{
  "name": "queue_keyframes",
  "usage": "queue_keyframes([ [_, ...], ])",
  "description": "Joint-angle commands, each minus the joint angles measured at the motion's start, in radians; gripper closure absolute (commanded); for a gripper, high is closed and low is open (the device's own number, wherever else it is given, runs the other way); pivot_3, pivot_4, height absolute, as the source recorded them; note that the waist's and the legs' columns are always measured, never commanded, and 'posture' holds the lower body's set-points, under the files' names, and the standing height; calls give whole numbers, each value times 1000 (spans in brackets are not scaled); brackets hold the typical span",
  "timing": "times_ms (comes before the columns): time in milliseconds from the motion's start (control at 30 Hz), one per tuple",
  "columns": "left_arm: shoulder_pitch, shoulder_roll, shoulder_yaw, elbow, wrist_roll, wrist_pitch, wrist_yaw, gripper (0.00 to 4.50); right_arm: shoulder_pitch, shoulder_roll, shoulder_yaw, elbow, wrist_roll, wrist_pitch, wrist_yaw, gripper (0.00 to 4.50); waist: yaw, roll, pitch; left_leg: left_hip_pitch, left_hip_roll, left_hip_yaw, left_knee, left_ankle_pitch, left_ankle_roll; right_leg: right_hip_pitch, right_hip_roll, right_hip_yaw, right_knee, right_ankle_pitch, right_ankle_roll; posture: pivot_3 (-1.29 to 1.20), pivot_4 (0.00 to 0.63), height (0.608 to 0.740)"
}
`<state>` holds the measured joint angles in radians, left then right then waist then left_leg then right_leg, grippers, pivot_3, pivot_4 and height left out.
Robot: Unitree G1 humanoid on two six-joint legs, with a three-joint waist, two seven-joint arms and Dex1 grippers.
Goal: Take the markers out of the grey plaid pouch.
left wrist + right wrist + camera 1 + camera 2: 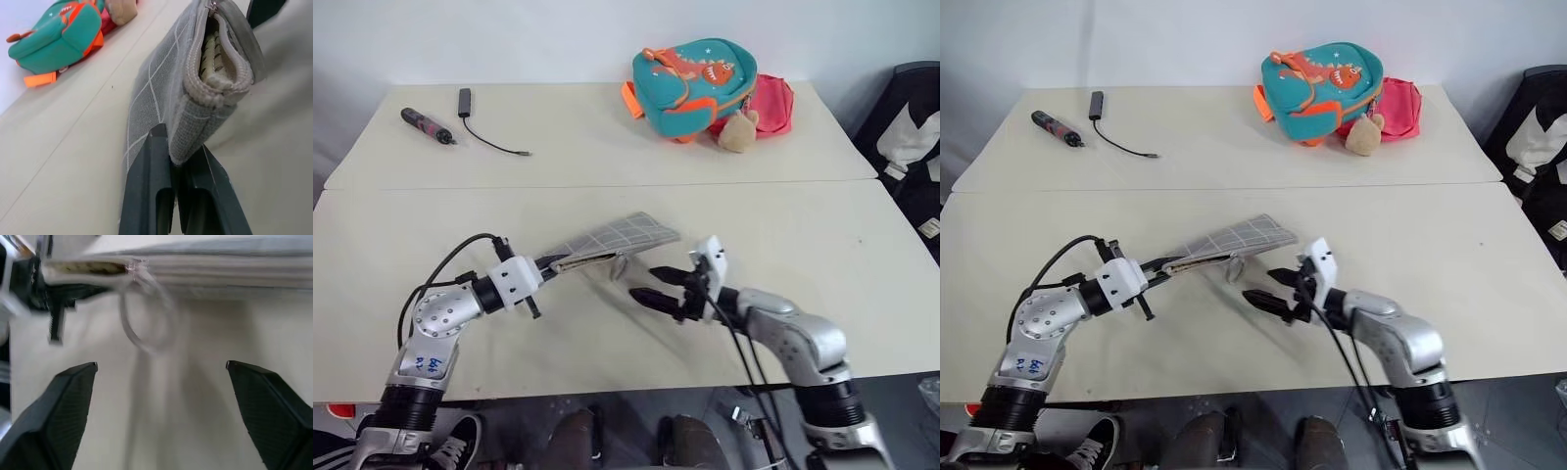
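The gap with spotted lining (pixel 90 268) stops at the zipper pull (pixel 138 268), so I expect the zipper to unzip to its far end when I pull.
The grey plaid pouch (pixel 619 241) hangs just above the cream table, held level. My left gripper (pixel 554 262) is shut on its near end. In the left wrist view the black fingers (pixel 146 186) pinch the fabric of the pouch (pixel 161 93), whose zipper gapes and shows pale lining. A grey cloth loop (pixel 144 318) dangles from the zipper pull. My right gripper (pixel 642 282) is open, just to the right of the pouch's mouth and below it, touching nothing, and points at the loop. The markers are hidden.
A teal dinosaur backpack (pixel 695 83), a pink bag (pixel 771 103) and a beige plush (pixel 739 133) lie at the back right. A dark maroon pen-shaped tool (pixel 428 125) and a black cable (pixel 489 140) lie at the back left. A seam (pixel 607 185) crosses the table.
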<state>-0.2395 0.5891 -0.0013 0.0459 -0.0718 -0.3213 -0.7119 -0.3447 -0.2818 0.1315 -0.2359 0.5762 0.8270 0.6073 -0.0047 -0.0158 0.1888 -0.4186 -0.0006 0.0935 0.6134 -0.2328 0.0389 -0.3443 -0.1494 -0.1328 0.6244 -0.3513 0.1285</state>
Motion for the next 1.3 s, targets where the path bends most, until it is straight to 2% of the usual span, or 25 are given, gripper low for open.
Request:
queue_keyframes([
  [33,-10,-8,3,-48,2,6,18,4500,-26,42,-17,-20,-7,-9,-57,44,2,0,0,0,-1,0,0,0,0,0,0,0,0,0,0,0,150,740],
  [233,-17,-31,-16,-63,18,20,37,4500,-65,119,-48,4,26,2,-87,44,1,0,0,0,-1,0,0,0,1,0,0,0,1,0,0,0,150,740],
  [333,-16,-33,-16,-57,24,16,40,4500,-59,118,-44,-7,42,16,-70,606,1,0,0,0,-1,0,0,0,1,0,0,0,1,0,0,0,150,740],
  [433,-15,-31,-13,-52,27,13,41,4500,-53,105,-37,-12,38,13,-62,1563,1,0,0,0,-1,0,0,0,1,0,0,0,1,0,0,0,150,740],
  [700,-10,-33,-15,-52,34,7,42,4500,-55,90,-33,-10,31,-4,-46,4463,0,0,0,0,-1,0,0,0,1,0,0,0,1,0,0,0,150,740],
  [800,-7,-32,-12,-52,36,1,44,4500,-47,79,-9,-44,47,10,-17,4487,1,0,0,0,-1,0,0,0,1,-1,0,0,1,0,0,0,150,740],
  [867,-8,-38,-17,-53,39,4,48,4500,-59,86,63,-52,1,-7,-19,4487,0,0,0,0,-1,0,0,0,1,0,0,0,1,0,0,0,150,740],
  [967,-6,-46,-28,-60,45,5,50,4500,-70,121,104,-48,-24,-22,-43,4487,0,0,0,0,-1,0,0,0,1,-1,0,0,1,0,0,0,150,740],
  [1067,5,-57,-45,-78,56,9,52,4500,-79,92,179,-60,-89,-58,-17,4487,0,0,0,0,-1,0,0,0,1,-1,0,0,1,0,0,0,150,740],
  [1300,24,-61,-59,-90,69,7,51,4500,-96,79,172,-38,-108,-96,22,4487,1,0,0,0,-1,0,0,0,1,-1,0,0,1,0,0,0,150,740],
])
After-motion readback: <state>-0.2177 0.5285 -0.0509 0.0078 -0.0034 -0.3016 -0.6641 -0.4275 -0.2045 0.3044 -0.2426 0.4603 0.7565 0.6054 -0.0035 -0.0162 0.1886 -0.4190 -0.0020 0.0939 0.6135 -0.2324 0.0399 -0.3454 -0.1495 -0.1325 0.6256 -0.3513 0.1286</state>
